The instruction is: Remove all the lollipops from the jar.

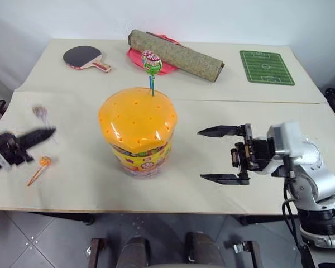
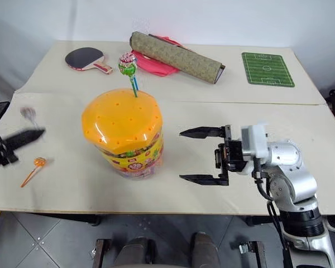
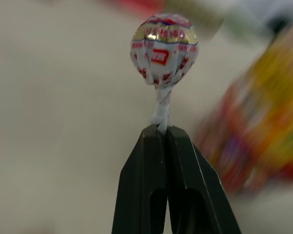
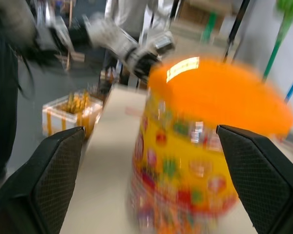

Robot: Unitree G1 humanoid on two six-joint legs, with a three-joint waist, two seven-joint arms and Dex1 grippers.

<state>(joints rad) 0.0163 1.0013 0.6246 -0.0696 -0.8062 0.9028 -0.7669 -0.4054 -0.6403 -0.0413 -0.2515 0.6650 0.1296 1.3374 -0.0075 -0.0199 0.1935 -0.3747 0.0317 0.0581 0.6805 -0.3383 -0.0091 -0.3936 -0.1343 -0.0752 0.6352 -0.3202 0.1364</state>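
The right gripper's open fingers point at the jar's side below the orange lid, so the right gripper should move up over the lid and grab the green lollipop's stick.
The jar, a clear tub with an orange holed lid, stands mid-table. A green lollipop stands upright in a hole in the lid. At the left my left gripper is shut on the stick of a white-and-red wrapped lollipop, which it holds above the table away from the jar. An orange lollipop lies on the table just below it. My right gripper is open, level and to the right of the jar, apart from it. In the right wrist view the jar shows between the spread fingers.
At the table's far side lie a table tennis paddle, a rolled mat on a red item, and a green football-pitch mat. A seam runs across the table behind the jar.
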